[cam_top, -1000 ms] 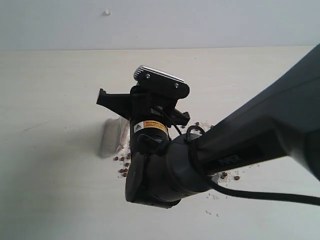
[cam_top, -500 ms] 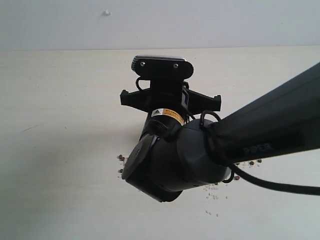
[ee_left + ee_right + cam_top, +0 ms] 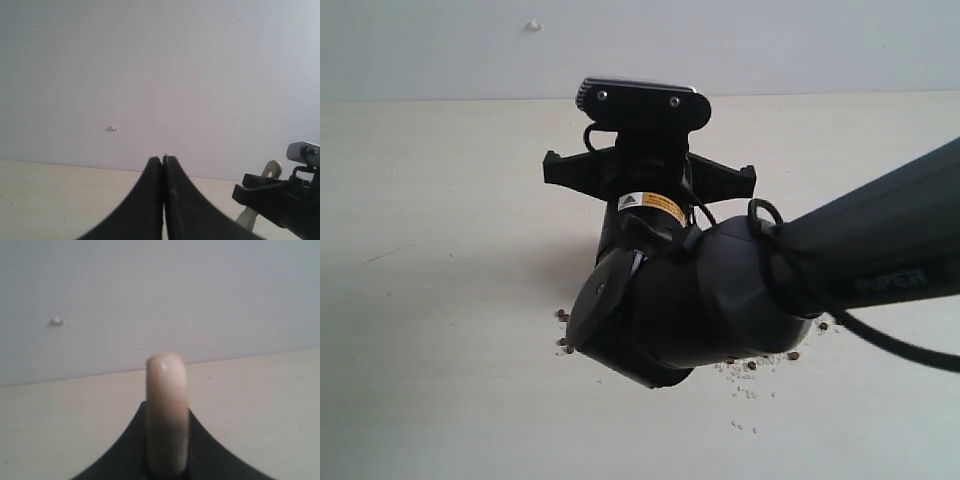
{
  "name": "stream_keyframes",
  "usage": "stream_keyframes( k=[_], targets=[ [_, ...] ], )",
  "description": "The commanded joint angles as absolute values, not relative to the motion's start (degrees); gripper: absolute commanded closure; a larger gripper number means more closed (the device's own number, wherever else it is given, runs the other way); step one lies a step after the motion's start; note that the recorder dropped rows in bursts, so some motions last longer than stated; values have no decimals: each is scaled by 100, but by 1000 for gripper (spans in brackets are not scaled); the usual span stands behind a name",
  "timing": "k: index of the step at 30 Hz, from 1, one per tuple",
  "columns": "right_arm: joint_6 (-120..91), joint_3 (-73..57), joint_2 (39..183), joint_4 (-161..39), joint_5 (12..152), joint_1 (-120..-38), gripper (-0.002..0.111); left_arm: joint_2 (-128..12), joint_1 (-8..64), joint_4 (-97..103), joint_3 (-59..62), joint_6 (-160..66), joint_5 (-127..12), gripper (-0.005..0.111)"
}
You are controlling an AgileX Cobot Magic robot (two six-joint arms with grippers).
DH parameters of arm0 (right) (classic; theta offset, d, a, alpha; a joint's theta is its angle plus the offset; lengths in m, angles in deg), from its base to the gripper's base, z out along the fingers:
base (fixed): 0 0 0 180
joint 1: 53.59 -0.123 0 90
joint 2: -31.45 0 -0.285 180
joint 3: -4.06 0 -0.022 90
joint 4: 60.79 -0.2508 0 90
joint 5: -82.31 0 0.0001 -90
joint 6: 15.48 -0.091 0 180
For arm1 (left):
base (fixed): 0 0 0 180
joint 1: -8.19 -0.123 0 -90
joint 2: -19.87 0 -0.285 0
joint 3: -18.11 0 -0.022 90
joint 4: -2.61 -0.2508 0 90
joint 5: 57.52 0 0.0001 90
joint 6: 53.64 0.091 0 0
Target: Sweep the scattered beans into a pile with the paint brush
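My right gripper should go back the other way and use the paint brush to sweep a few beans point(image 3: 564, 345), which lie far from the beans among the whitish crumbs, toward those crumbs point(image 3: 745, 374).
The paint brush shows as a cream handle point(image 3: 166, 390) standing between the black fingers of my right gripper point(image 3: 166, 406), which is shut on it. From the left wrist view the handle's end with its hole point(image 3: 272, 169) pokes up behind the right gripper's body point(image 3: 282, 200). In the exterior view the right arm point(image 3: 840, 270) covers the brush head. A few beans point(image 3: 562, 317) lie at the arm's left edge, and more beans point(image 3: 793, 355) with whitish crumbs point(image 3: 745, 390) lie at its right. The pile is hidden. My left gripper point(image 3: 163, 159) is shut and empty, held above the table.
The pale wooden table point(image 3: 430, 300) meets a plain grey-white wall point(image 3: 770, 45) at the back, which carries a small white speck point(image 3: 533, 25). A black cable point(image 3: 905, 350) hangs under the right arm.
The right wrist has turned and shifted right over the beans. The brush head seen at the left a second ago is now hidden behind the arm. The left gripper stays shut.
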State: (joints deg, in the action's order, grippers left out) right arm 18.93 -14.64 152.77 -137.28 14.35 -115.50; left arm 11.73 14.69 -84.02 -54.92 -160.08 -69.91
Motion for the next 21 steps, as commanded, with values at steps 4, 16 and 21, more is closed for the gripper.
stream_keyframes(
  k=[4,16,21],
  targets=[
    [1345,-1494,14745,-13129,1902,-11555,108,1209,1464,-8425,-5521,-16029,-6979,107],
    [-2971,-2812,15207,-10480,1990,-11624,108,1209,1464,-8425,-5521,-16029,-6979,107],
    [-2490,-3065,15230,-10611,2204,-11624,108,1209,1464,-8425,-5521,-16029,-6979,107]
  ],
)
